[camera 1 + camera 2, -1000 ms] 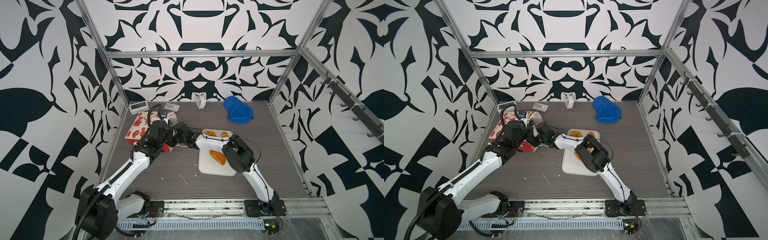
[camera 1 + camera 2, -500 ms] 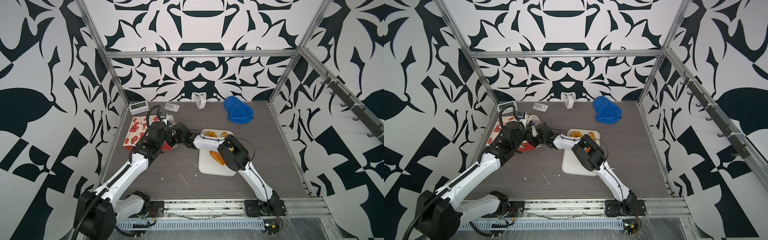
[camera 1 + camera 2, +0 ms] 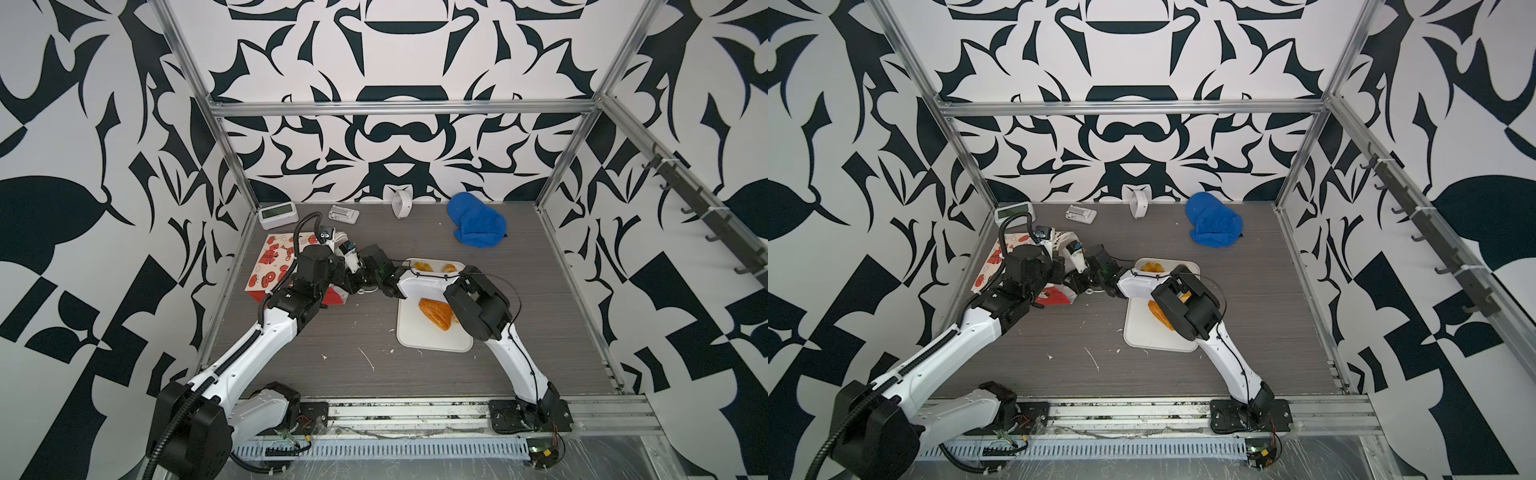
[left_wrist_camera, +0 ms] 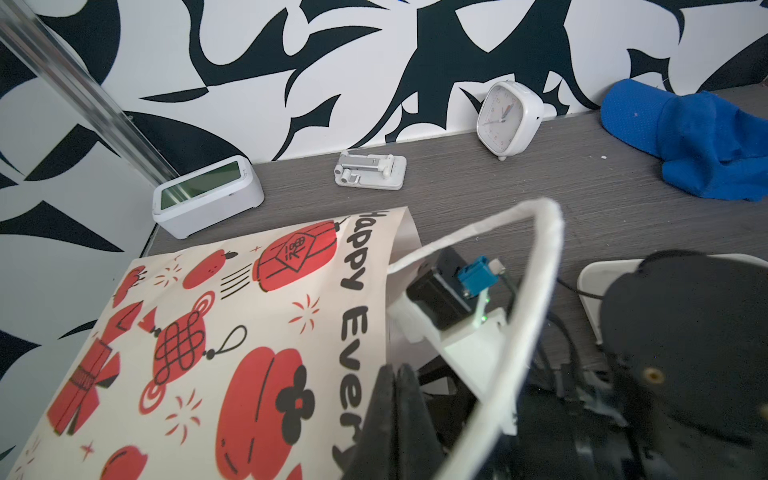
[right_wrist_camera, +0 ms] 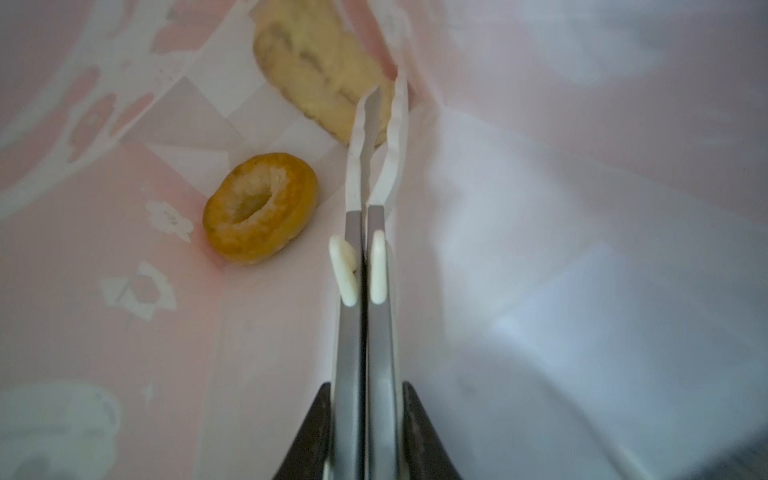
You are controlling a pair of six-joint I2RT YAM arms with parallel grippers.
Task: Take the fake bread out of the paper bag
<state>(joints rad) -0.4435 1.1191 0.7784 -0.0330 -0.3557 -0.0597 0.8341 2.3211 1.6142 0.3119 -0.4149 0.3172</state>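
Note:
I should back my right gripper off and turn the paper bag [image 3: 272, 261] with my left gripper first, as the tong tips are shut at the braided bun's edge [image 5: 345, 120].
The paper bag [image 3: 270, 266] [image 4: 249, 332], cream with red prints, lies on its side at the back left. My left gripper [image 4: 395, 374] is shut on the rim of the bag's mouth. My right gripper [image 5: 365, 386] is shut on metal tongs [image 5: 361, 249] that reach inside the bag. In there lie a ring of fake bread [image 5: 261, 208] and a braided bun [image 5: 320, 70]. The tong tips are nearly together at the bun's edge; whether they pinch it I cannot tell. Four more pieces lie on the white tray [image 3: 432, 345], among them a diamond puff [image 3: 434, 313].
A white cord handle [image 4: 540, 291] loops over the right wrist. Along the back wall stand a digital clock [image 4: 208, 195], a phone stand [image 4: 370, 170], an alarm clock [image 4: 509, 118] and a blue cap [image 4: 698, 145]. The right arm's elbow [image 3: 478, 307] hangs over the tray.
The right gripper has squeezed the tongs shut. The bag's upper panel has shifted a little to the left under the left gripper's hold.

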